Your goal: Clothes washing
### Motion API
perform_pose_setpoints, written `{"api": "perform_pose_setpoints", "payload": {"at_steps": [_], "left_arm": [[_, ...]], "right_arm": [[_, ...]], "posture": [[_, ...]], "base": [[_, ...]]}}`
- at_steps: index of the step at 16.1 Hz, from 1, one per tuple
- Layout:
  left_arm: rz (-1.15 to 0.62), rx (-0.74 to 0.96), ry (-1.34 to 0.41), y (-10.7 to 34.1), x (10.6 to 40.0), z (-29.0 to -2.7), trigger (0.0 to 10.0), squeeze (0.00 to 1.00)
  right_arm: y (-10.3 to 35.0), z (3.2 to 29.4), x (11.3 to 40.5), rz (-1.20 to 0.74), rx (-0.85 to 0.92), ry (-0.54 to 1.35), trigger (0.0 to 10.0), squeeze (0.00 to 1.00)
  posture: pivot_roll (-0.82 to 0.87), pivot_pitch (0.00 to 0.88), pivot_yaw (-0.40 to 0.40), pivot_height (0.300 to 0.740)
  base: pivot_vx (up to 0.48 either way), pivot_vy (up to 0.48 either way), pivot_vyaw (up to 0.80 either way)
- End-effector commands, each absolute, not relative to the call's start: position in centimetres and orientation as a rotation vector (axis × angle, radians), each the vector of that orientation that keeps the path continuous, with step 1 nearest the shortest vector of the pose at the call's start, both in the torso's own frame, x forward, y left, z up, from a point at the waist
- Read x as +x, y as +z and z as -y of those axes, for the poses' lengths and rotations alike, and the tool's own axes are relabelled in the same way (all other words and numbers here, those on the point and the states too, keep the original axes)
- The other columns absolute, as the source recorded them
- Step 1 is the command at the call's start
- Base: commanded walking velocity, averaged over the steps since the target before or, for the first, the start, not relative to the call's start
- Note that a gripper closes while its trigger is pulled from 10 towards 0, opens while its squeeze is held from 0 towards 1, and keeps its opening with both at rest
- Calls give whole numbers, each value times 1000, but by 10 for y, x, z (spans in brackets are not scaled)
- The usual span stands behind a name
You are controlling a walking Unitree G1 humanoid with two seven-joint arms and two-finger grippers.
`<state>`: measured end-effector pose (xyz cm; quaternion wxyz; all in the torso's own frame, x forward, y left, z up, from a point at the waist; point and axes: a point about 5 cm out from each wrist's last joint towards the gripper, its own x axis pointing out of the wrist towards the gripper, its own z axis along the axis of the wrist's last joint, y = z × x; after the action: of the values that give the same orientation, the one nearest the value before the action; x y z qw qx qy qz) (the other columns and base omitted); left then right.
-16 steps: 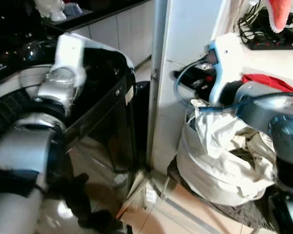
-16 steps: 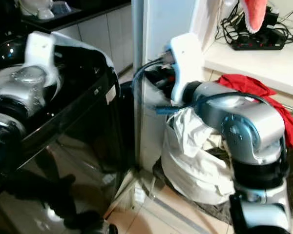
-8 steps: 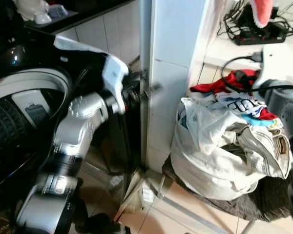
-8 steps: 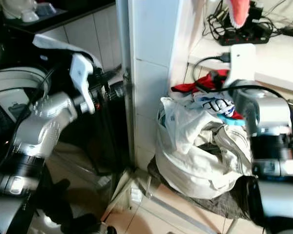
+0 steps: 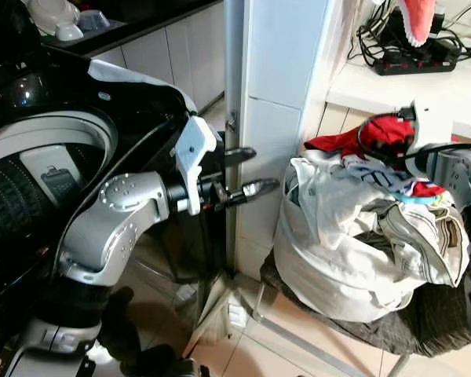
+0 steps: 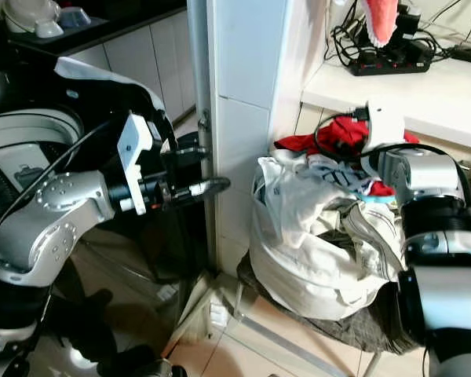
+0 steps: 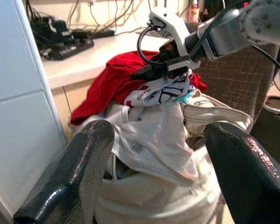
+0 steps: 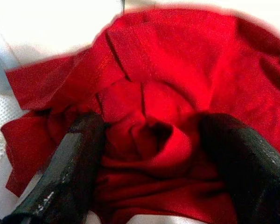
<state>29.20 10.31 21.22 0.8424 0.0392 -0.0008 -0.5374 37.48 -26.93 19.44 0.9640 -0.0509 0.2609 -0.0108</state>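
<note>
Red cloth borders the white print (image 5: 426,189). I expect the red garment (image 5: 375,135) to unfold and bring that print up with it when I lift the garment's fold.
A heap of clothes in a white laundry bag (image 5: 347,251) sits on a dark chair right of a white tiled pillar (image 5: 279,94). A red garment (image 5: 352,140) lies on top at the back, next to a white printed one (image 7: 158,91). My right gripper (image 8: 161,140) is open, its fingers (image 8: 79,163) spread on either side of a fold of the red garment (image 8: 177,70). My left gripper (image 5: 259,169) is open in the air in front of the pillar, pointing at the heap and a short way from it. The washing machine (image 5: 39,149) with its dark door stands at the left.
A white shelf (image 5: 392,82) above the heap holds a black power strip with cables (image 5: 408,55). A dark chair seat is under the bag, above the tiled floor (image 5: 282,345). A metal rail (image 5: 234,71) runs up the pillar's edge.
My left gripper has swung out from beside the machine door to in front of the pillar, toward the heap. My right gripper has come down onto the red garment. The camera shifted during the first half second.
</note>
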Motion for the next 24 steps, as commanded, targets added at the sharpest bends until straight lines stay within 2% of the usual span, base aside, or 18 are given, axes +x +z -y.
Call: {"api": "perform_pose_setpoints", "payload": {"at_steps": [1, 2, 3, 4, 5, 24], "left_arm": [[-6, 90, -1147, 215, 289, -103, 10000, 0], [-15, 91, -1150, 214, 288, -103, 10000, 0], [-19, 91, -1155, 215, 287, -102, 10000, 0], [-21, 91, -1157, 215, 286, -102, 10000, 0], [-27, 90, -1158, 216, 285, -101, 10000, 0], [-43, 73, -1158, 218, 285, -99, 10000, 0]], "right_arm": [[184, 274, 370, -610, -93, -32, 10000, 0], [183, 275, 369, -630, -51, -39, 10000, 0], [183, 278, 368, -641, -19, -56, 7725, 0], [183, 279, 368, -643, -8, -62, 4196, 0], [182, 281, 367, -651, -4, -72, 0, 0], [196, 287, 371, -592, 0, -93, 0, 0]], "posture": [[-9, 0, 18, 740], [-10, 0, 19, 740], [-12, 0, 22, 740], [-13, 0, 23, 740], [-13, 0, 23, 740], [-13, 0, 23, 740]], "base": [[0, 0, 0], [0, 0, 0], [0, 0, 0], [0, 0, 0], [0, 0, 0], [0, 0, 0]]}}
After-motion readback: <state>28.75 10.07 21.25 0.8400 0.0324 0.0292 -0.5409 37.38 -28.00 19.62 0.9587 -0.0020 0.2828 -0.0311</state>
